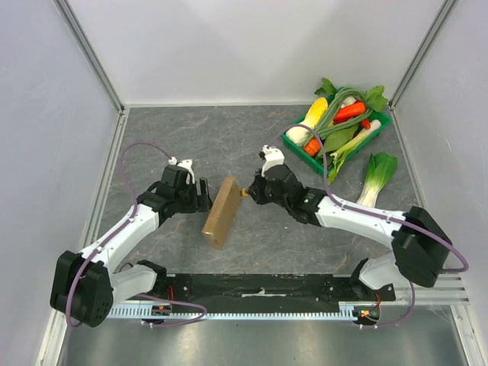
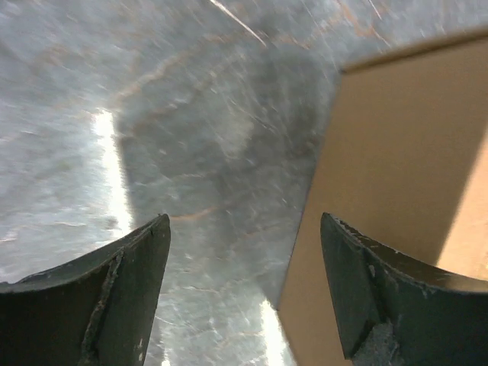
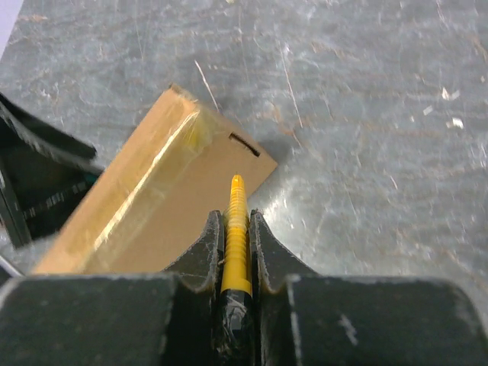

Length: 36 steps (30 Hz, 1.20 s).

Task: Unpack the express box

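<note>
The box's long side (image 1: 216, 204) faces the robot's left gripper, so next the right gripper turns the box's near end (image 1: 214, 239) around with the cutter before the left gripper clamps the box.
The express box (image 1: 219, 211), a small plain brown cardboard box, lies on the grey table between my arms. In the right wrist view the box (image 3: 145, 213) has a taped seam along its top. My right gripper (image 1: 248, 192) is shut on a yellow ridged cutter (image 3: 236, 229) whose tip points at the box's far end. My left gripper (image 1: 204, 195) is open beside the box's left side. In the left wrist view its fingers (image 2: 114, 297) straddle bare table, with the box (image 2: 389, 183) just behind the right finger.
A green tray (image 1: 300, 149) of toy vegetables stands at the back right. A loose green leafy vegetable (image 1: 377, 175) lies next to it. White walls close the table on three sides, and a metal rail (image 1: 259, 309) runs along the near edge.
</note>
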Available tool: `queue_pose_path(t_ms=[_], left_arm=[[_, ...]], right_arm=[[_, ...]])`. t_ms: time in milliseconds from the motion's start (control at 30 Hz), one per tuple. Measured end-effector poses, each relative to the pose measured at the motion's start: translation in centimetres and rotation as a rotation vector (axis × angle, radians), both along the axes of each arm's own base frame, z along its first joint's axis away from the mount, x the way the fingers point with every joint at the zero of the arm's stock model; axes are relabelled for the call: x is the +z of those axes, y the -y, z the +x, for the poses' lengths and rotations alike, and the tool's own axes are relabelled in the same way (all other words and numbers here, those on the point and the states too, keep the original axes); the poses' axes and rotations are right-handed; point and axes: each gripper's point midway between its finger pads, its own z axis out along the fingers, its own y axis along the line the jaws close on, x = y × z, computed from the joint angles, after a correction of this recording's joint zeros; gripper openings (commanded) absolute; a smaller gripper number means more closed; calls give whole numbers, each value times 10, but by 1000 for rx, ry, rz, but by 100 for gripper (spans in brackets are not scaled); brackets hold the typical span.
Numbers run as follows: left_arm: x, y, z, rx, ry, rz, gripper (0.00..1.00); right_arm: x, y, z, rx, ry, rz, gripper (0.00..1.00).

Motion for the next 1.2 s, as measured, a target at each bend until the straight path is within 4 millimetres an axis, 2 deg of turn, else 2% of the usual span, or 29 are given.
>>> queue_pose_path(t_ms=[167,333,467,567,733,867,933,1033,1100,1200], left_arm=[[-4,25,-18,-84,-81,-127,77],[-3,35,-26,-116,-99,-186,77],[4,35,-25,-119,-70,-194,77],[10,34,-23,-115,-49,-194,76],[18,32,-17,-101,-27,-177,76],[34,23,-11,-77,18,-137,82],[51,17,-6,-61,74,-114,99],[86,9,7,-38,187,-90,100],[111,8,17,-34,262,-84,100],[140,12,32,-54,353,-86,93]], right_arm=[[4,-32,21,47,29,-8,0],[6,-72,37,144,40,3,0],[8,-85,39,197,46,0,0],[12,-87,39,210,54,-6,0],[16,-73,41,180,56,-52,0],[38,-48,44,126,83,-88,0],[60,-34,41,112,111,-89,0],[106,-14,26,123,178,-55,0],[136,-3,8,166,227,-10,0],[160,7,-24,266,263,50,0]])
